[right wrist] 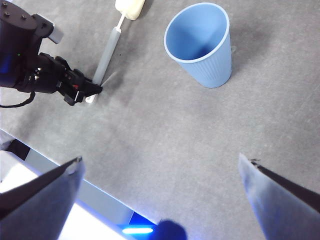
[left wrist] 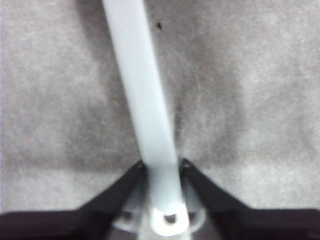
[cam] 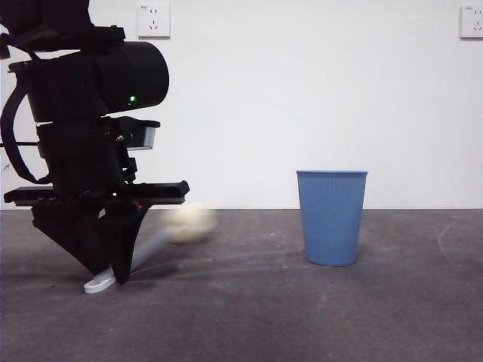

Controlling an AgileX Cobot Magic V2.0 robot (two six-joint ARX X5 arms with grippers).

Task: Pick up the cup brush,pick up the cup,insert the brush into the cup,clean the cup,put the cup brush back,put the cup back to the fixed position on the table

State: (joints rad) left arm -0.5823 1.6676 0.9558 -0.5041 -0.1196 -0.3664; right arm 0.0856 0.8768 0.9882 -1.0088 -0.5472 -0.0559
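Observation:
The light blue cup will turn out to be empty when I lift and tilt it, because the cup's opening shows only a smooth inside that runs into shade.
The cup brush slants up off the table: its white looped end touches the surface and its cream sponge head hangs blurred just above it. My left gripper is shut on the grey handle close to the loop, with one jaw pressed against each side. The light blue cup stands upright to the right of the brush, apart from it and untouched. My right gripper hovers high over the table, open and holding nothing. From there I see the cup, the brush and the left gripper.
A white wall with two sockets closes the back of the table. In the right wrist view the table's edge runs past a pale strip and a blue light. The left arm's bulk fills the left side.

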